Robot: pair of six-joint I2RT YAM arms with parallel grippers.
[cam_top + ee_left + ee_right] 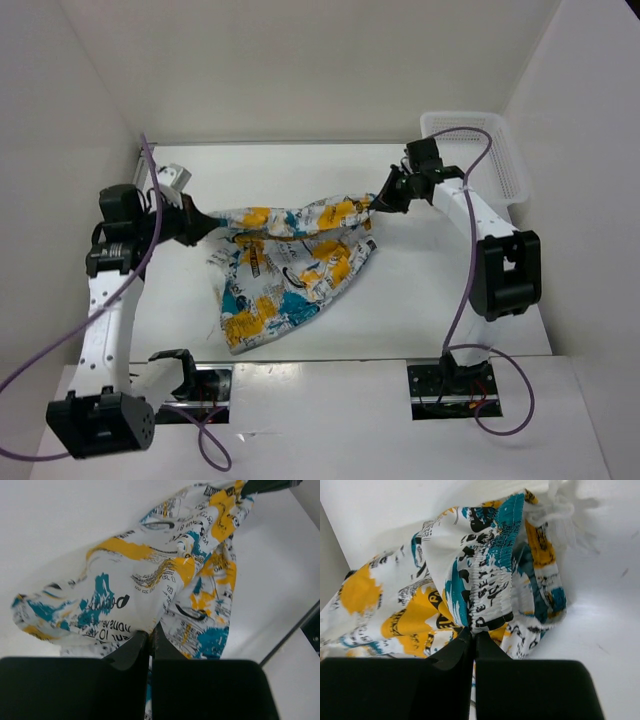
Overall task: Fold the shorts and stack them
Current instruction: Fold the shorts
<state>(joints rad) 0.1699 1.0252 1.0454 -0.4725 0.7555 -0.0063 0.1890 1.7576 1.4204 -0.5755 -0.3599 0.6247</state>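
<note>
The shorts trail crooked toward the table's near edge, so next my left gripper sets down its fold, grasps their side edge and shifts them outward.
The shorts, white with a teal, yellow-orange and black print, hang stretched between my two grippers, and their lower part trails onto the table toward the near left. My left gripper is shut on the left end of the fabric; in the left wrist view its fingertips pinch a fold of the shorts. My right gripper is shut on the right end; in the right wrist view its fingertips pinch the elastic waistband of the shorts.
A white plastic mesh basket stands at the back right, behind the right arm. White walls close in the table on three sides.
</note>
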